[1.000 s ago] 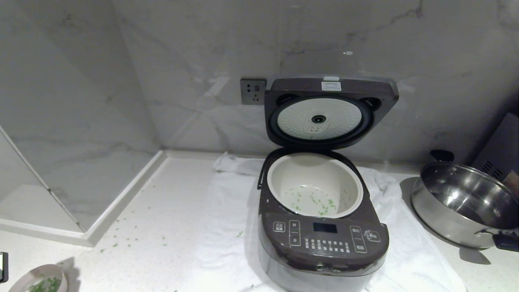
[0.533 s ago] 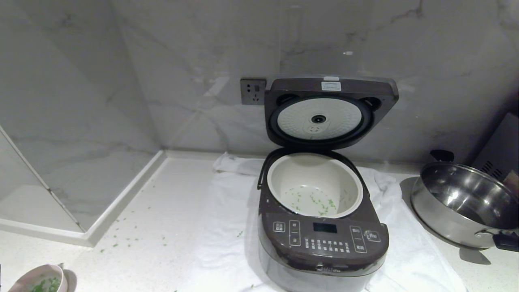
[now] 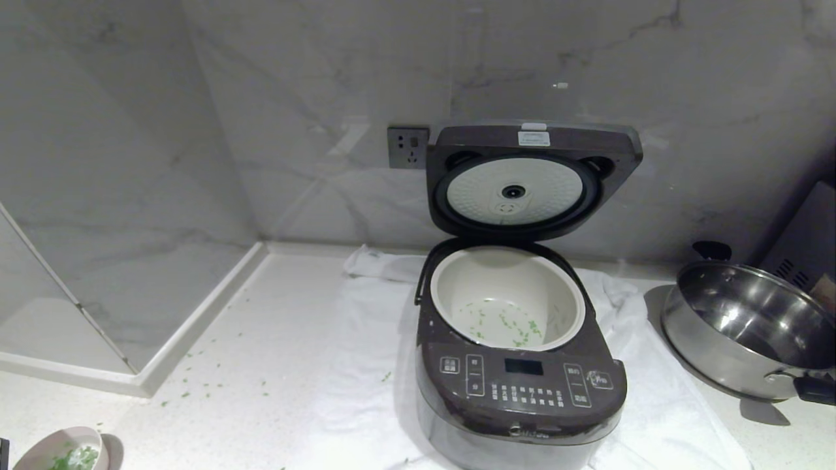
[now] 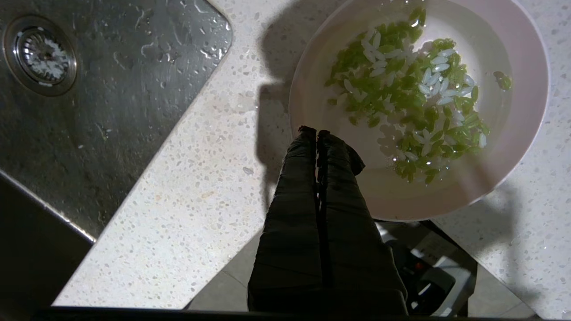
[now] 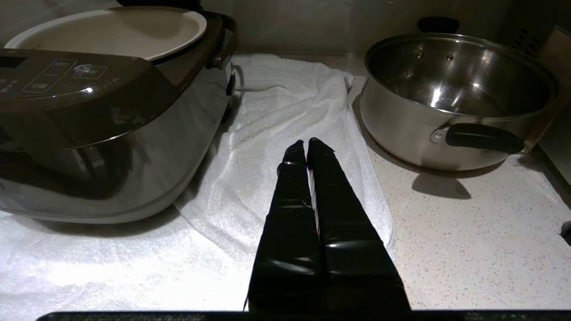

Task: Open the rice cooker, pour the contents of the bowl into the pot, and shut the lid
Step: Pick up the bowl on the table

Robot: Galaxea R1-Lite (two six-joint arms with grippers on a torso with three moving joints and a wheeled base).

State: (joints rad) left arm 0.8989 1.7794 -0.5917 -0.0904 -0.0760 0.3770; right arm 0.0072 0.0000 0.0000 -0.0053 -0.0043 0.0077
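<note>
The bowl's rim (image 4: 293, 130) runs under both shut fingers of my left gripper. Next, I open that gripper, lower it and straddle the rim (image 4: 291, 99) before lifting.
The dark brown rice cooker (image 3: 522, 391) stands on a white towel with its lid (image 3: 532, 183) raised against the wall. A few green bits lie in its white pot (image 3: 506, 294). At the counter's near left corner is the pale pink bowl (image 3: 32, 450). In the left wrist view the bowl (image 4: 526, 89) holds the contents (image 4: 401, 89), green pieces and white grains in water. My left gripper (image 4: 316, 132) is shut and empty above the bowl's rim, near the counter edge. My right gripper (image 5: 306, 142) is shut and empty above the towel, beside the cooker (image 5: 111, 111).
A shiny steel pan (image 3: 744, 326) sits right of the cooker. The white towel (image 3: 366, 365) covers the counter around it. Green bits (image 3: 209, 385) are scattered on the counter at left. A wet steel sink (image 4: 111, 89) lies beside the bowl. A wall socket (image 3: 407, 147) is behind.
The bowl at the lower left corner tipped up slightly, then settled a little lower. The dark edge of my left gripper has sunk along the picture's edge. The cooker has not moved.
</note>
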